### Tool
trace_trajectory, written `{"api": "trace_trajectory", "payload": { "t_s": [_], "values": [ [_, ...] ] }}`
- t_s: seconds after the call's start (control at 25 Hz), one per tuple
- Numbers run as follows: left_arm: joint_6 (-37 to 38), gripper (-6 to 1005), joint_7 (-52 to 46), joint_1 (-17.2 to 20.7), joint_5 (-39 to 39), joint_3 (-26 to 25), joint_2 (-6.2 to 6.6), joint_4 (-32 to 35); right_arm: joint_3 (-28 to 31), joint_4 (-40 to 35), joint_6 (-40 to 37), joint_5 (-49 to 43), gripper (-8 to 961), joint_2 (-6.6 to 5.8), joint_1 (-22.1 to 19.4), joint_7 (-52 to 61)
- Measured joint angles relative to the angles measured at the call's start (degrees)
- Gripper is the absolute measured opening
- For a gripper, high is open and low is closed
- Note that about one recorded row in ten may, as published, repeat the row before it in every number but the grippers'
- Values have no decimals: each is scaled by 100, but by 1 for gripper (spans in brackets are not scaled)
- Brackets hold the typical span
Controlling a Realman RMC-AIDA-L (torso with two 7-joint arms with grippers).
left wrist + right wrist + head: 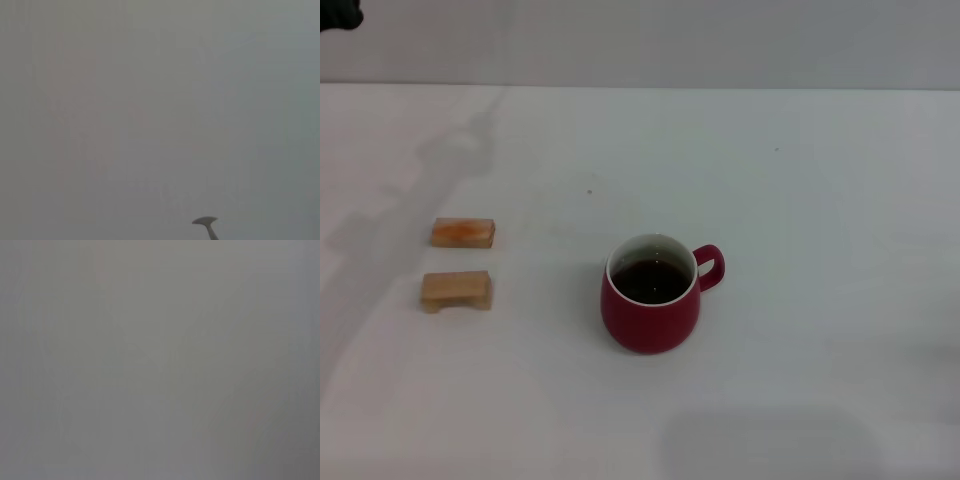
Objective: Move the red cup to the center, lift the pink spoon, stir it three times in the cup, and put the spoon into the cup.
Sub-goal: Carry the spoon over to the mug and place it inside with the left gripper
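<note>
The pink spoon's bowl (205, 220) is turned to the plain grey surface, away from the red cup. My left gripper should swing back over the white table toward the cup (652, 285) before it stirs.
The red cup (651, 294) stands upright near the middle of the white table (800, 200), with dark liquid inside and its handle pointing right. No spoon lies on the table in the head view. In the left wrist view the grey metal bowl of the pink spoon (205, 221) sticks in from the picture's edge over a bare surface; its pink handle is out of view. A dark part of my left arm (336, 14) shows at the far left corner of the head view, well away from the cup. My right gripper is out of view.
Two small tan wooden blocks (463, 232) (455, 290) lie one behind the other on the left of the table, apart from the cup. The right wrist view shows only a plain grey surface.
</note>
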Motion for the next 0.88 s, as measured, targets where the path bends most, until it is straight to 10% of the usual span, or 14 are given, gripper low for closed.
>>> {"api": "trace_trajectory", "payload": {
  "t_s": [0.4, 0.56, 0.88],
  "values": [
    [540, 177, 2673, 73, -698, 257, -124, -471, 0, -9, 59, 1, 690, -4, 63, 10],
    [1882, 177, 5771, -68, -3020, 1238, -109, -1567, 0, -8, 71, -4, 690, -2, 50, 15],
    [1650, 176, 7258, 155, -5046, 2277, -97, -1001, 0, -5, 98, -18, 691, 4, 43, 18]
  ]
}}
